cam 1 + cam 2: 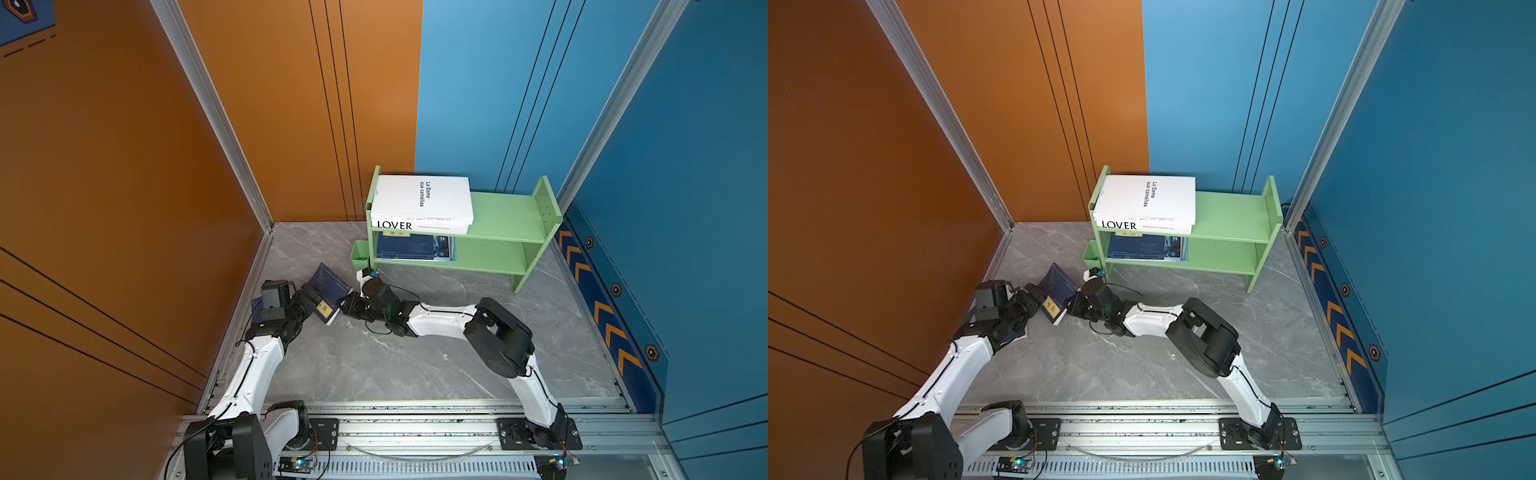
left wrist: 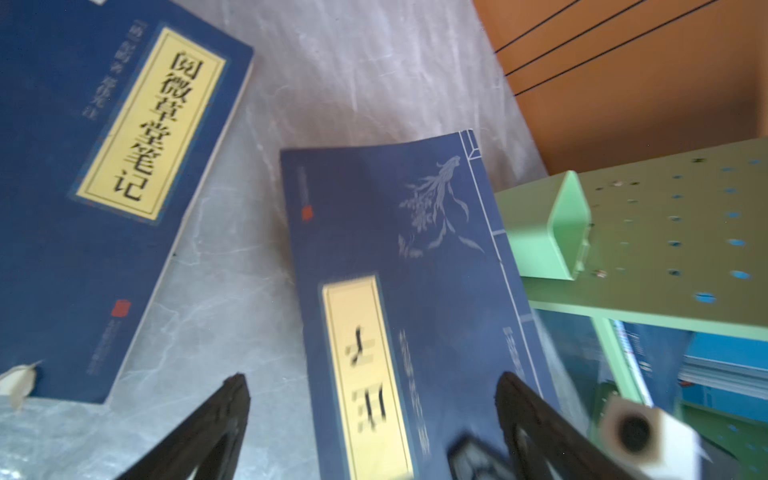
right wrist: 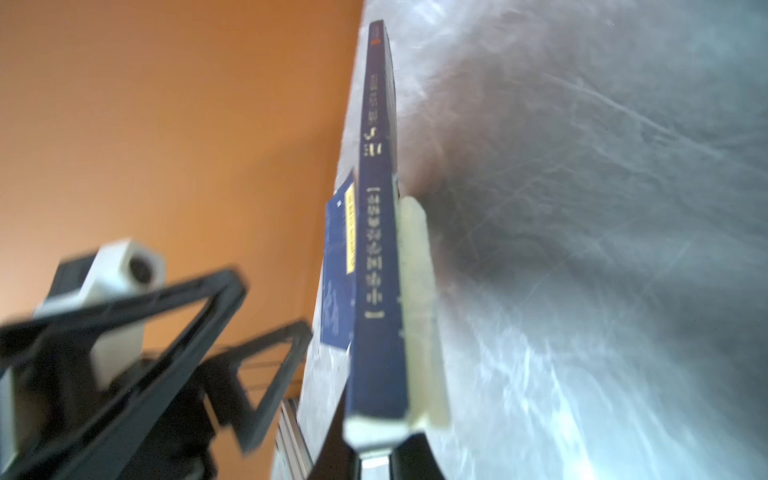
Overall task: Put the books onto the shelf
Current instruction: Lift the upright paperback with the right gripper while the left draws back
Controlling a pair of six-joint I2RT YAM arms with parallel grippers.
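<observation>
My right gripper is holding the tilted navy book's bottom edge (image 1: 1066,274), so my left gripper should now go to the book's free edge (image 1: 1045,308) by the yellow label and close there.
A thin navy book (image 1: 332,284) with a yellow label stands tilted off the grey floor, left of the shelf (image 1: 503,216). My right gripper (image 3: 374,449) is shut on its lower spine edge (image 3: 378,270). My left gripper (image 2: 374,382) is open, its fingers (image 2: 226,411) facing the book's cover (image 2: 415,249) without clamping it. A second navy book (image 2: 104,166) lies flat on the floor beside it. Two white books (image 1: 422,199) are stacked on the shelf's top tier. On the lower tier lie a teal magazine (image 1: 440,247) and a navy book (image 1: 399,245).
A little green cup (image 1: 359,255) hangs on the shelf's left side panel, close to the right wrist. The orange wall (image 1: 124,208) runs just left of the left arm. The right halves of both shelf tiers are bare green board.
</observation>
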